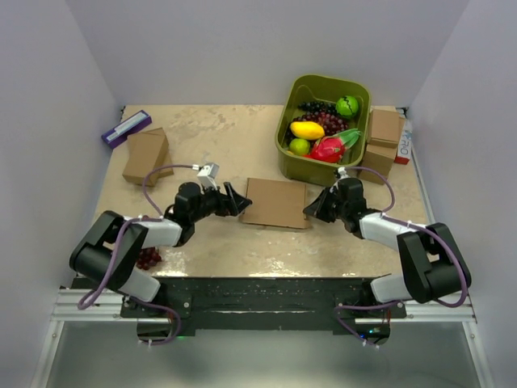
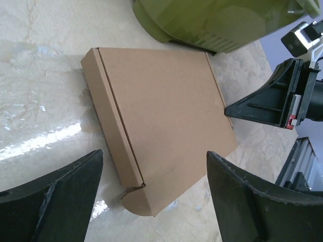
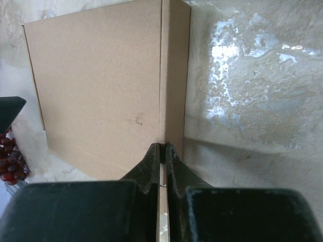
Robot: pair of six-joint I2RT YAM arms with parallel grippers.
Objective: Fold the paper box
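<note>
My right gripper's fingers are only resting against the paper box's crease (image 3: 162, 128), so my left gripper should hold the box's near corner (image 2: 132, 180) tight before my right gripper goes to the box's near edge.
The paper box (image 1: 275, 202) lies flat and closed in the middle of the table, a thin brown cardboard rectangle with a narrow side wall along its near edge (image 2: 108, 126). My left gripper (image 1: 237, 202) is open just left of the box, its jaws wide apart with nothing between them (image 2: 154, 154). My right gripper (image 1: 312, 208) is shut, its tips resting against the box's right edge (image 3: 162, 146) at the crease between the top face (image 3: 101, 91) and the side wall. The left wrist view shows those shut fingers (image 2: 262, 103) at that edge too.
A green bin (image 1: 323, 121) of toy fruit stands right behind the box. Small chunky cardboard boxes sit at the back left (image 1: 145, 155) and back right (image 1: 384, 137). A purple pack (image 1: 125, 128) lies far left. Grapes (image 1: 148, 258) lie by the left arm.
</note>
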